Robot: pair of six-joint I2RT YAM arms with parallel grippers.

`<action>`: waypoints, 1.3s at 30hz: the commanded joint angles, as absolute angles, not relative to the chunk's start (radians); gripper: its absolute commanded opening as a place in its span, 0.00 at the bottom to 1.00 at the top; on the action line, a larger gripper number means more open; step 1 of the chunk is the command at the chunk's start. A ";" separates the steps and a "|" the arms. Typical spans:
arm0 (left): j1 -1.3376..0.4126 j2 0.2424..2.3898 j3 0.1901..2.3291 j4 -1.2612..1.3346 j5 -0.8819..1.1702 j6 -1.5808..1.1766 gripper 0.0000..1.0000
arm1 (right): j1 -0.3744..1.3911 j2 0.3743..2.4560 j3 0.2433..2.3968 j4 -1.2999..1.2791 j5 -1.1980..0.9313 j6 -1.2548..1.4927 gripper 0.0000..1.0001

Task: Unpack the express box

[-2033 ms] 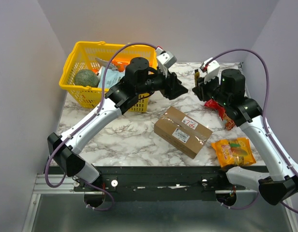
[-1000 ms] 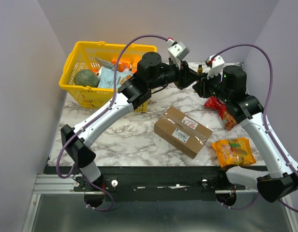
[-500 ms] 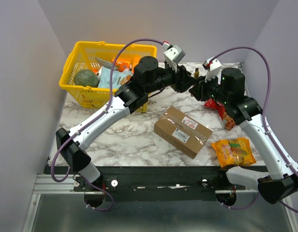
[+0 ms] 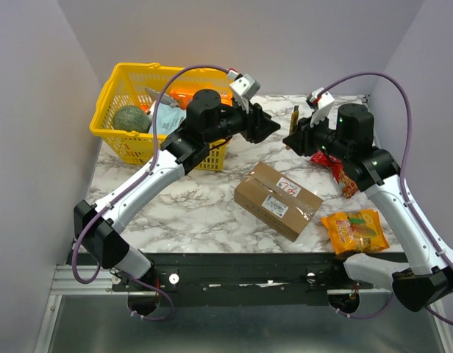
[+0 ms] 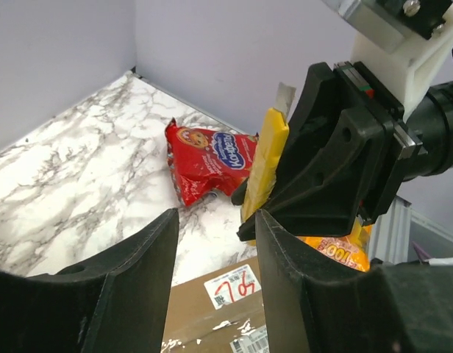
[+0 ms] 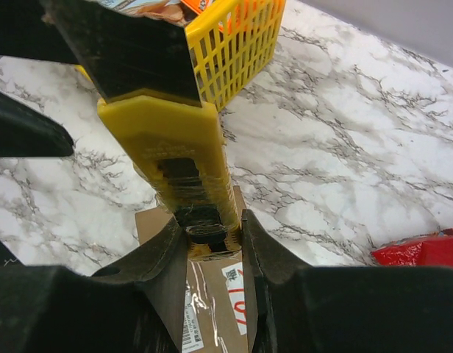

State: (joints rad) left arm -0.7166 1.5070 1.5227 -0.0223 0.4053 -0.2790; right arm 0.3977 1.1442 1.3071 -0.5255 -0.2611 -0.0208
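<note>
The yellow box cutter stands crosswise to the right gripper's fingers, so the left gripper should hold its top end while the right gripper grips it along its length.
The express box, brown cardboard with a white label, a red-scribbled sticker and clear tape, lies flat at the table's front middle. It also shows below the open jaws in the left wrist view and under the fingers in the right wrist view. My right gripper is shut on a yellow box cutter, held in the air behind the box. My left gripper is open and empty, just left of the cutter, not touching it.
A yellow basket with a green round item and packets stands at the back left. A red snack packet lies at the right, under my right arm. An orange snack bag lies at the front right.
My left gripper reached right to the cutter in my right gripper, then drew back left and now stands apart from it. The right gripper kept hold of the cutter. The box has not moved.
</note>
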 commanded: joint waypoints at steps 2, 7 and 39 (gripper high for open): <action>-0.738 1.520 1.549 0.069 0.477 -0.310 0.55 | 0.394 1.129 1.304 -0.538 -0.312 -0.040 0.01; -0.755 1.551 1.601 0.072 0.505 -0.305 0.55 | 0.394 1.134 1.319 -0.546 -0.294 -0.060 0.01; -0.816 1.716 1.793 -0.050 0.376 -0.190 0.24 | 0.396 1.134 1.327 -0.531 -0.331 -0.075 0.00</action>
